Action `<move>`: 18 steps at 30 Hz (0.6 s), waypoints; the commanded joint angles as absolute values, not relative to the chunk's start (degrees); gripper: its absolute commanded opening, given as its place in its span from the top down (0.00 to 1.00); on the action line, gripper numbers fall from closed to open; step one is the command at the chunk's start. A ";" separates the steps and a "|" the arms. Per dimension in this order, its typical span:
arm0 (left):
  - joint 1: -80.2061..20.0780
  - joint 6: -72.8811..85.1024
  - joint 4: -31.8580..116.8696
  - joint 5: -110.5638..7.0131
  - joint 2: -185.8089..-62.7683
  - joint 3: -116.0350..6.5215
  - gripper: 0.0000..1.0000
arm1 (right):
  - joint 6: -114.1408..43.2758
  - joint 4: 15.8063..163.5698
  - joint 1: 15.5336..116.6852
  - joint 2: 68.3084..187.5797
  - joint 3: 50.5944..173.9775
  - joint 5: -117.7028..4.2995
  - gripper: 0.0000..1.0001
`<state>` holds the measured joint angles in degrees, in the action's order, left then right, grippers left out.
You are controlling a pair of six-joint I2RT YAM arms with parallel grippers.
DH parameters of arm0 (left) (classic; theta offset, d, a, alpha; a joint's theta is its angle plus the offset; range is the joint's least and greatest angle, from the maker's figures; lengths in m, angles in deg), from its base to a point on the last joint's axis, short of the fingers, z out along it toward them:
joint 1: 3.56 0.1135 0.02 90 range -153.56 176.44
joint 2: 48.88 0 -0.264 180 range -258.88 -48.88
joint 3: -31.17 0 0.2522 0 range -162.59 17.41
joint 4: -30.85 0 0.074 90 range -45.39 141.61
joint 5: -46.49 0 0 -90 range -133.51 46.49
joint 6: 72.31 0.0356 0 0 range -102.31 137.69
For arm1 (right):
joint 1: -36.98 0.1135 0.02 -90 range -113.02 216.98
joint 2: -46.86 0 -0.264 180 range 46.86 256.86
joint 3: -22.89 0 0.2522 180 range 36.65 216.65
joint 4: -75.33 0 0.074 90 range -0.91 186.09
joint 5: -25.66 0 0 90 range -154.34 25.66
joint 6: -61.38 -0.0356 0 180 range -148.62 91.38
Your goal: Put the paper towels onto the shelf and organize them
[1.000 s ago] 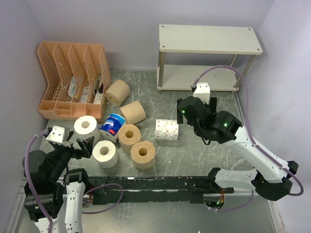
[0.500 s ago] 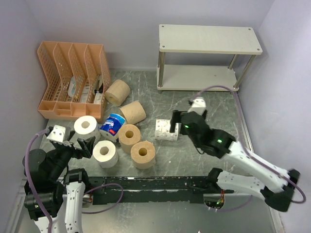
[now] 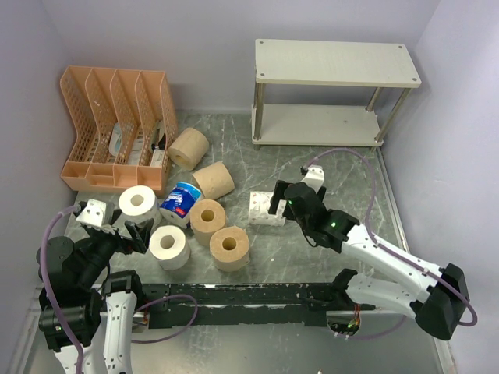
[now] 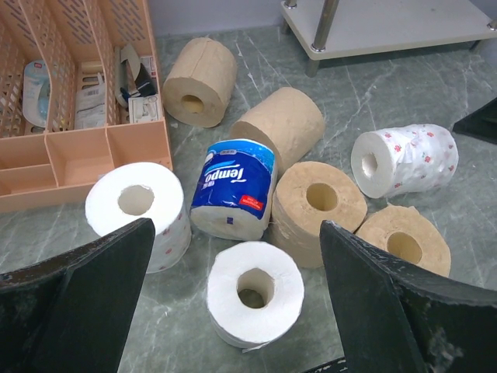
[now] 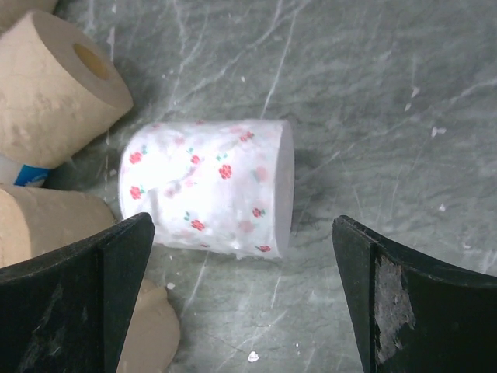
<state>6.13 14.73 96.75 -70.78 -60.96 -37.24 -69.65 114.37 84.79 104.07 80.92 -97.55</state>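
Note:
I expect the outer paper of the dotted roll [image 3: 267,208] to wrinkle and bunch up when I lift the roll by its end, because soft creases and a ragged edge [image 5: 264,253] show on it.
Several paper towel rolls lie loose on the grey table: tan ones [image 3: 189,148] [image 3: 214,180] [image 3: 208,219] [image 3: 229,248], white ones [image 3: 139,204] [image 3: 169,246], a blue-and-white wrapped one [image 3: 180,201] and a dotted white one [image 3: 262,208]. The two-tier cream shelf [image 3: 335,62] stands at the back right with nothing on it. My right gripper [image 3: 281,204] is open above the dotted roll [image 5: 210,186], and its jaws [image 5: 245,311] hold nothing. My left gripper [image 3: 125,234] is open and empty, with a white roll [image 4: 256,291] below it.
An orange slotted file organizer [image 3: 117,125] holding small items stands at the back left and also shows in the left wrist view [image 4: 62,93]. The shelf's lower board [image 4: 388,23] shows in the left wrist view. Walls close in the table at the left, back and right.
My right arm has swung left and toward the front, from beside the shelf to over the dotted roll. The left arm and the rolls have not moved.

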 commanded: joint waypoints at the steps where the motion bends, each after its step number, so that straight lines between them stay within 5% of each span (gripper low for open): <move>1: 6.53 15.20 95.28 -71.77 -61.20 -36.84 0.01 | -72.75 106.47 81.03 100.35 73.93 -87.45 0.00; 12: 6.50 15.04 95.16 -71.36 -60.94 -36.75 0.01 | -72.99 95.84 73.74 103.80 68.36 -80.05 0.01; 18: 6.54 14.88 95.18 -71.08 -60.98 -36.80 0.01 | -70.24 89.89 71.12 109.28 68.17 -77.81 0.17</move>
